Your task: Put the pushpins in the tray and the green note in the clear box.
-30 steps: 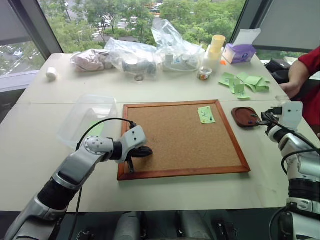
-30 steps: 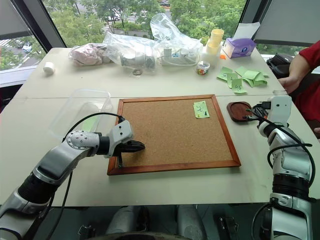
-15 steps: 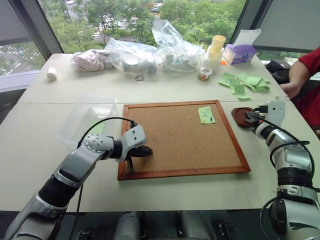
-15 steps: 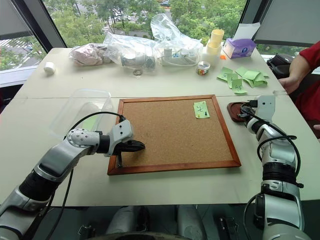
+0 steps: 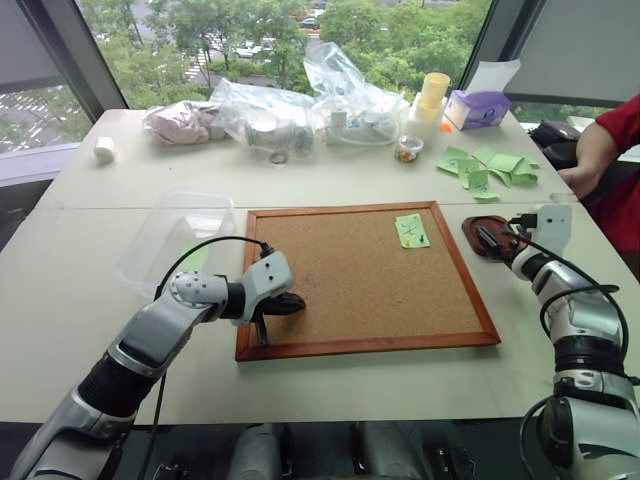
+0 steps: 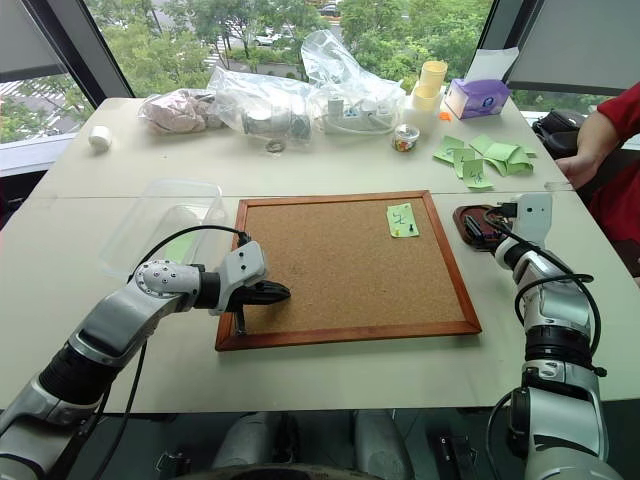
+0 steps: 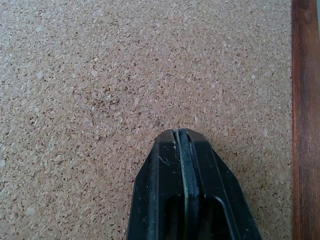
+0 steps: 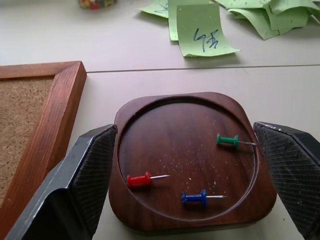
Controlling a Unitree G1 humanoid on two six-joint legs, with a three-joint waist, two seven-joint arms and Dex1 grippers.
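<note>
I should expect a pushpin, because a small spot (image 5: 423, 241) shows at the green note's near corner (image 5: 411, 231). The pushpin will carry the note along when I lift.
The dark reddish-brown tray (image 8: 190, 220) lies just right of the corkboard (image 5: 350, 275). A red pushpin (image 8: 139, 179), a blue one (image 8: 195, 198) and a green one (image 8: 228, 140) lie loose in it. My right gripper (image 8: 185, 129) hangs open low over the tray, one finger on each side and nothing between them. The green note (image 5: 411, 230) sits on the corkboard's far right corner. The clear box (image 5: 175, 240) stands left of the board. My left gripper (image 5: 292, 302) is shut and empty, resting at the board's near left edge.
A heap of loose green papers (image 5: 490, 165) lies beyond the tray. Crinkled plastic bags (image 5: 300, 110), yellow cups (image 5: 433, 95), a purple tissue box (image 5: 480, 105) and a small jar (image 5: 407, 150) line the far edge. A person's red-sleeved arm (image 5: 600, 150) rests at the right.
My right gripper has moved a little forward and left over the tray and gone from shut to wide open. The left arm has stayed where it was.
</note>
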